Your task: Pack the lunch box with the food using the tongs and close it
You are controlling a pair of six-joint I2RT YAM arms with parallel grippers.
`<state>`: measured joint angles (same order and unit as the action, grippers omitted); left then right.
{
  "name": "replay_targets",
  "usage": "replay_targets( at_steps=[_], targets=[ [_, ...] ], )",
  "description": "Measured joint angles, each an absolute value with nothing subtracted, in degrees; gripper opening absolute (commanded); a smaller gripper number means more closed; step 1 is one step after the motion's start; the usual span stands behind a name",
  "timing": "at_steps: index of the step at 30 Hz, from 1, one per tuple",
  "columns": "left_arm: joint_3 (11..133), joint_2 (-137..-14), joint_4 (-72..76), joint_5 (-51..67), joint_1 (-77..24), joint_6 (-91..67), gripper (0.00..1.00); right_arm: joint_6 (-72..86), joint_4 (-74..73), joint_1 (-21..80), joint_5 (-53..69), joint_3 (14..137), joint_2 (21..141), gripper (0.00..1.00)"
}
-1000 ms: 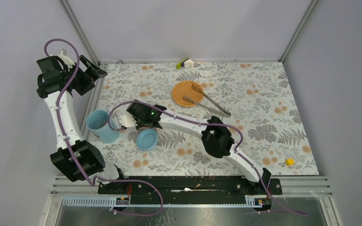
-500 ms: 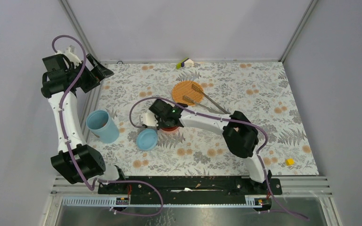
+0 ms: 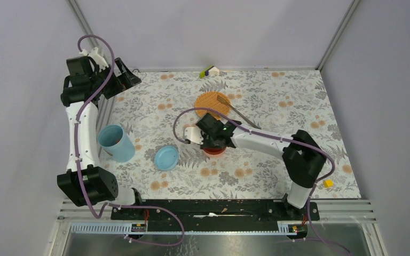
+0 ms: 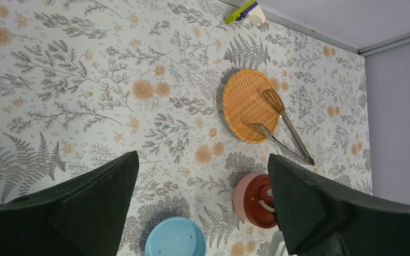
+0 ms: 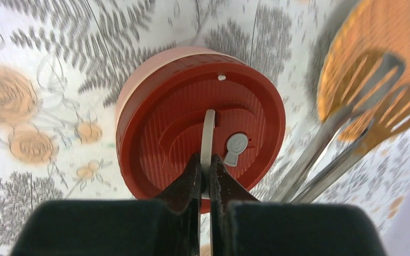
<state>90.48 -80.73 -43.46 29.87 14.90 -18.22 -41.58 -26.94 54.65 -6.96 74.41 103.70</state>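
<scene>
My right gripper should keep carrying the pink inner bowl, which hangs upright from its white handle (image 5: 208, 132), to a clear part of the flowered table (image 3: 238, 159) until it stands flat.
The lunch box stands in parts. Its light blue tub (image 3: 116, 143) is at the left and its round blue lid (image 3: 166, 158) (image 4: 175, 238) lies flat beside it. The pink inner bowl with a red cover (image 3: 214, 148) (image 4: 256, 200) (image 5: 203, 128) hangs from my right gripper (image 3: 212, 142) (image 5: 205, 162), which is shut on the cover's white handle (image 5: 208, 133). The silver tongs (image 3: 241, 115) (image 4: 284, 127) (image 5: 341, 144) rest with their tips on the orange woven plate (image 3: 211, 102) (image 4: 245, 104). My left gripper (image 3: 124, 76) (image 4: 203, 157) is open, high at the far left. The food is hidden.
A green, purple and white item (image 3: 209, 71) (image 4: 244, 10) lies at the far edge. A small yellow block (image 3: 328, 183) sits near the right front corner. Metal frame posts border the flowered table (image 3: 277, 96).
My right arm has carried the pink bowl by its handle from beside the tub rightward to the middle. My left arm has swung a little to the right.
</scene>
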Motion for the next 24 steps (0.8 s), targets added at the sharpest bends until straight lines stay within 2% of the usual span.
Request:
replay_targets(
  at_steps=[11, 24],
  targets=[
    [90.19, -80.79, -41.21, 26.0, 10.26, -17.98, 0.99, -36.91, -24.97, 48.49, -4.73, 58.92, 90.0, 0.03],
    [90.19, -81.87, -40.49, 25.02, 9.3, -17.98, 0.99, -31.33, -29.56, 43.46, 3.09, 60.55, 89.3, 0.13]
  ],
)
